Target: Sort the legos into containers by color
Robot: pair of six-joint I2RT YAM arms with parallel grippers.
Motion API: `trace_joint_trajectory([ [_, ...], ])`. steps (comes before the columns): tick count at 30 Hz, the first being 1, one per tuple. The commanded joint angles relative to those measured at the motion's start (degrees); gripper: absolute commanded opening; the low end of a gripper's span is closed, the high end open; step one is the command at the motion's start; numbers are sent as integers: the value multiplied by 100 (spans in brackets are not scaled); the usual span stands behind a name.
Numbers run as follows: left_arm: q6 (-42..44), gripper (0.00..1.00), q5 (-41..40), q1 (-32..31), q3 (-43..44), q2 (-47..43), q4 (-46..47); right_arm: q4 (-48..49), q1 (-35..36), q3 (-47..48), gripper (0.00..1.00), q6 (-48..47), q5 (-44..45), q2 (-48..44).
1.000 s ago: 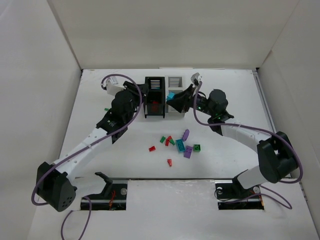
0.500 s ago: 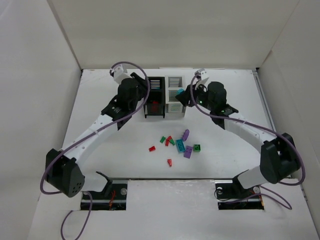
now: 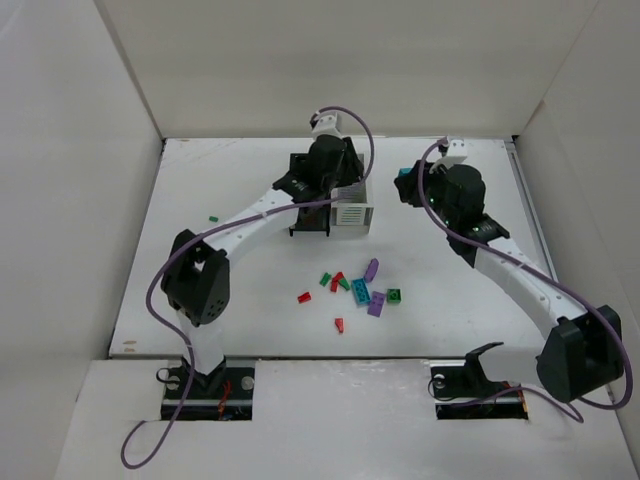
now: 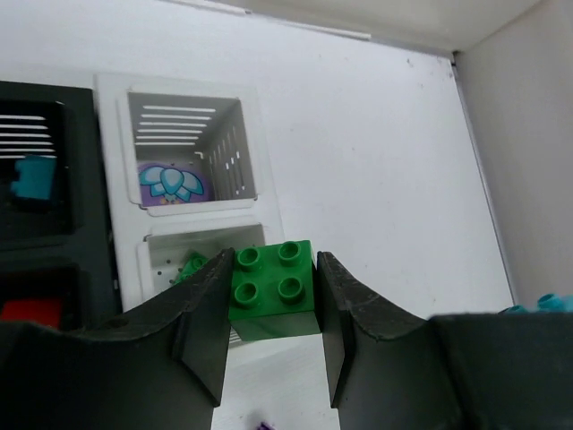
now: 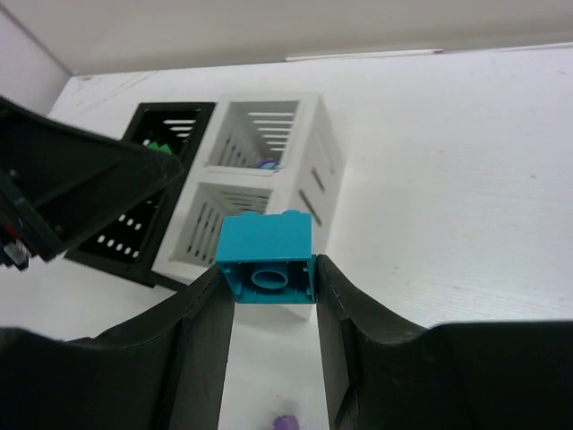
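The held green lego is over the white container's near compartment (image 4: 206, 245), where green legos (image 4: 191, 266) lie, so my left gripper should keep going down and let go of it there.
My left gripper (image 4: 273, 269) is shut on a green lego (image 4: 271, 288) and hangs over the white container (image 4: 112, 179). Green legos (image 4: 192, 264) lie in that bin's near compartment. Beside it, the black container (image 4: 81, 161) holds a teal lego (image 4: 36, 176) and a red one (image 4: 22, 309). My right gripper (image 5: 269, 269) is shut on a teal lego (image 5: 267, 255), held in the air to the right of the white container (image 3: 352, 213). In the top view the left arm covers much of the black container (image 3: 310, 224). Several loose legos (image 3: 360, 292) lie on the table in front of the bins.
A single green brick (image 3: 213, 217) lies apart at the left of the table. The loose pile holds red (image 3: 304, 297), purple (image 3: 371, 269) and green (image 3: 395, 295) pieces. White walls enclose the table on three sides. The left arm (image 5: 72, 197) shows dark in the right wrist view.
The left arm has swung right, from beside the black container to above the white one. The right arm has drawn back to the right, away from the bins, with the teal lego.
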Motion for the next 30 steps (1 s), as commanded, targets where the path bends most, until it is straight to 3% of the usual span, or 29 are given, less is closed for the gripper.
trace_joint_trajectory([
  [1, 228, 15, 141, -43, 460, 195, -245, -83, -215, -80, 0, 182, 279, -195],
  [11, -53, 18, 105, -43, 365, 144, -360, -83, -471, -132, 0, 296, -38, -143],
  [16, -106, 33, 132, -158, -67, -85, -220, -83, -524, -132, 0, 296, -91, -90],
  [20, -106, 39, 79, -158, -5, 20, -360, -83, -524, -132, 0, 296, -214, -90],
  [21, -106, 54, 79, -158, -5, 20, -360, -83, -524, -132, 0, 296, -266, -90],
  [22, -106, 57, 79, -158, -5, 20, -360, -83, -524, -132, 0, 296, -267, -90],
  [25, -106, 63, 79, -158, -5, 20, -290, -83, -524, -132, 0, 296, -328, -90],
  [30, -106, 64, 79, -158, -57, -85, -290, -83, -524, -132, 0, 165, -574, -90],
])
